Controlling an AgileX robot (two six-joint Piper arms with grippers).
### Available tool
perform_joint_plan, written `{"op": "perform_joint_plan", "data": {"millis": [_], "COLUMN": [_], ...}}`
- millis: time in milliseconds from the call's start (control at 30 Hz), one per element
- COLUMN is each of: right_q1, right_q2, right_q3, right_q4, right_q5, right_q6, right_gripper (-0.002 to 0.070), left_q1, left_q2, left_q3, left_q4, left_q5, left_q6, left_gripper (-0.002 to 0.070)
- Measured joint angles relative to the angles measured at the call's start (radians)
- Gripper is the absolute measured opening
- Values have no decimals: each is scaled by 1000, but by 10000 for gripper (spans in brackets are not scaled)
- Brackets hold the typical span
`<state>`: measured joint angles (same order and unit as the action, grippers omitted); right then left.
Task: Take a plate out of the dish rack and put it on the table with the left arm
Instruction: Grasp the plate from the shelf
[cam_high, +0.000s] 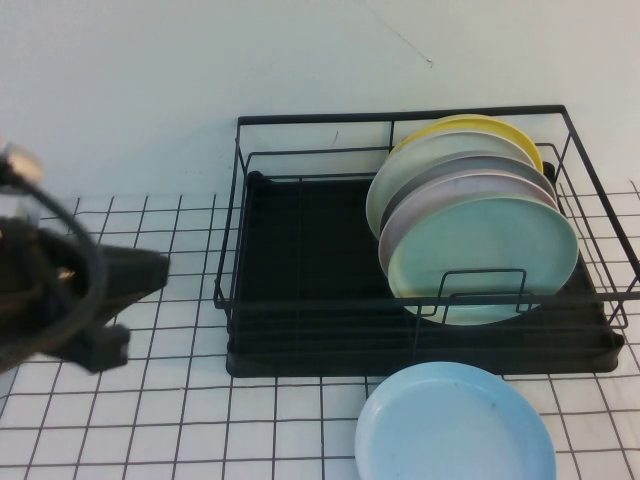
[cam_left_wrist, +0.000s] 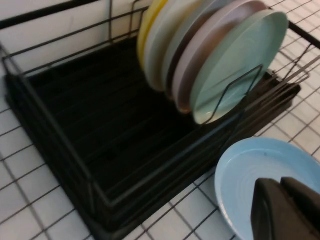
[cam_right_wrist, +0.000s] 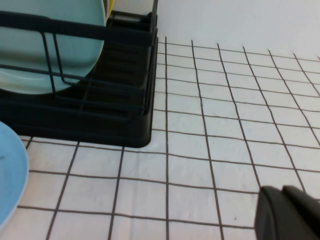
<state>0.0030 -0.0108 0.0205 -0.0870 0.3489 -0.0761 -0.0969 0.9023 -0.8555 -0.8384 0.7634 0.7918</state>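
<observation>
The mint-green plate (cam_high: 485, 245) will come out by itself when the robot lifts it, and the pink plate will stay standing, because the plates' bottom edges (cam_left_wrist: 191, 111) stand apart.
The mint-green plate (cam_high: 490, 255) stands on edge at the front of a row of plates in the black wire dish rack (cam_high: 300, 240), behind a wire loop. The left wrist view shows the plate (cam_left_wrist: 235, 60) and the rack (cam_left_wrist: 75, 110) from the side. My left gripper (cam_high: 155, 270) hovers over the white gridded table (cam_high: 150, 420) to the left of the rack, well apart from the plate. Seen from its own wrist, the left gripper (cam_left_wrist: 280, 186) is shut and holds nothing. My right gripper (cam_right_wrist: 282, 194) is over bare table right of the rack (cam_right_wrist: 125, 115), shut and empty.
A light blue plate (cam_high: 455, 425) lies flat on the table just in front of the rack; it also shows under the left gripper as the light blue plate (cam_left_wrist: 260, 160). Behind the mint plate stand a pink plate (cam_high: 440, 195), a pale plate and a yellow plate (cam_high: 470, 125).
</observation>
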Motion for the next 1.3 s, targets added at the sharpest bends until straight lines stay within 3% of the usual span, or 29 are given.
{"op": "perform_joint_plan", "data": {"millis": [167,400,567,767,833,1033,1300], "right_q1": [0,0,0,0,0,0,0], "right_q2": [0,0,0,0,0,0,0], "right_q3": [0,0,0,0,0,0,0], "right_q4": [0,0,0,0,0,0,0], "right_q5": [0,0,0,0,0,0,0], "right_q6": [0,0,0,0,0,0,0], "right_gripper": [-1,-1,-1,-1,-1,-1,-1], "left_q1": [-82,-326,-418,-439,-439,-440,-444], "left_q2": [215,489,666,809,846,927,961], "left_q3": [-108,-300,-417,-507,-527,-567,-567], "left_q4": [-149,-85,-33,-28,-27,-26,-72], "left_q5": [-17,-179,-239,-251,-255,-298,-378], "left_q6": [175,257,348,377,388,474,559], "left_gripper": [-3,-3,53,286,334,365,344]}}
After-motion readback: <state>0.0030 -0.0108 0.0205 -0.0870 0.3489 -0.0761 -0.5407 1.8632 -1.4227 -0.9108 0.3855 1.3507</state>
